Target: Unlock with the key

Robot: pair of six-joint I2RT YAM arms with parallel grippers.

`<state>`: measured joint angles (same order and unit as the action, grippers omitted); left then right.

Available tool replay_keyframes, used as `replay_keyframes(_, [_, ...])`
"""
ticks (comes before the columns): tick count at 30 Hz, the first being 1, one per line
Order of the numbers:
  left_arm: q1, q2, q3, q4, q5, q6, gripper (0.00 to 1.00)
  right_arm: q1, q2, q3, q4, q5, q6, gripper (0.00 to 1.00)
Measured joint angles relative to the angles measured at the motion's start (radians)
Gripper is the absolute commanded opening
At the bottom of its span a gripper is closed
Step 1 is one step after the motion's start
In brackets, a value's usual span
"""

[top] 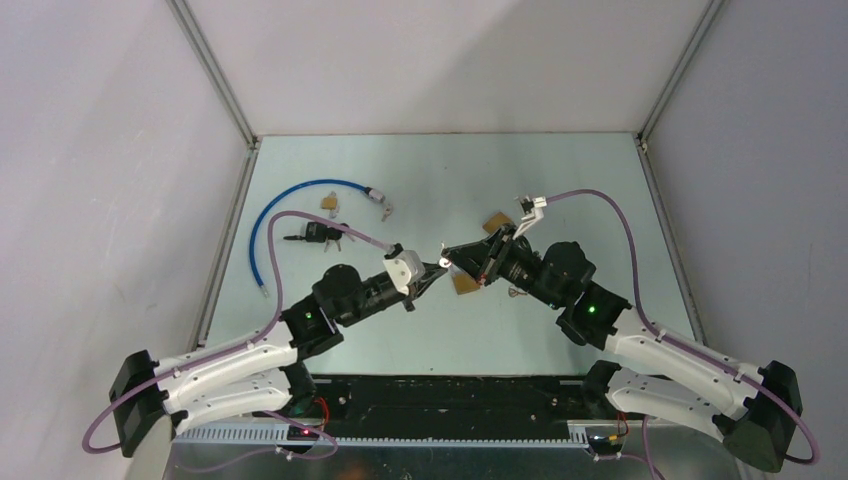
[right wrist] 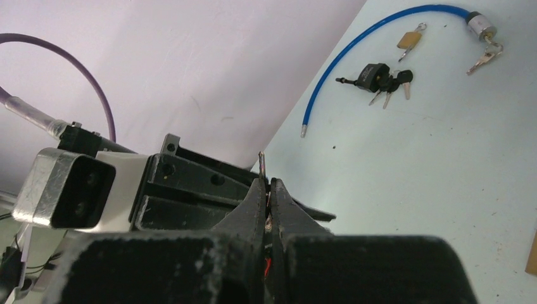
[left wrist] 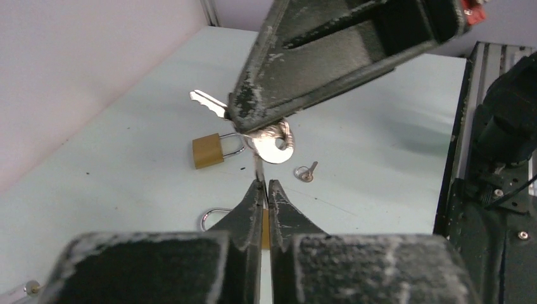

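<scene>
The key lies crosswise (left wrist: 208,102) in the fingers of my right gripper. My left gripper should open, move back and take the key (left wrist: 275,149) from a different angle before the padlock is unlocked.
A silver key (left wrist: 204,101) on a ring sticks out of my right gripper (top: 447,256), whose fingers (left wrist: 329,63) are shut on it above the table. My left gripper (left wrist: 265,185) meets it tip to tip, shut on a thin metal piece (left wrist: 258,166) hanging under the key's round head (left wrist: 276,149). In the right wrist view the right gripper (right wrist: 266,183) pinches the key edge-on (right wrist: 261,161). A brass padlock (top: 465,284) lies on the table just below both grippers; its shackle (left wrist: 211,216) shows beside the left fingers. A second brass padlock (left wrist: 208,151) lies further off.
A small loose key on a ring (left wrist: 307,171) lies on the table. A blue cable lock (top: 300,192), a small brass padlock (top: 328,203) and a black lock with keys (top: 318,233) lie at the back left. Walls enclose the table (top: 560,180).
</scene>
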<state>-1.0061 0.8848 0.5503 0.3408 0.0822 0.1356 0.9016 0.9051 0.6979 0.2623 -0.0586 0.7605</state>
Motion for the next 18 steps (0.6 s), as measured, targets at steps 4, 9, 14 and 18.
replay_keyframes(4, [0.002,-0.004,0.000,0.000,-0.020,0.012,0.00,0.006,-0.005,0.000,-0.004,-0.011,-0.001,0.01])
replay_keyframes(9, [-0.002,-0.029,0.000,-0.012,-0.054,0.068,0.00,0.007,-0.022,0.004,-0.026,-0.024,-0.011,0.32])
replay_keyframes(14, [-0.006,-0.055,0.000,-0.014,-0.147,0.166,0.00,0.006,-0.058,0.005,-0.089,-0.059,-0.041,0.77])
replay_keyframes(18, [-0.021,-0.050,0.005,-0.045,-0.229,0.270,0.00,-0.011,-0.099,0.012,-0.162,-0.096,-0.073,0.88])
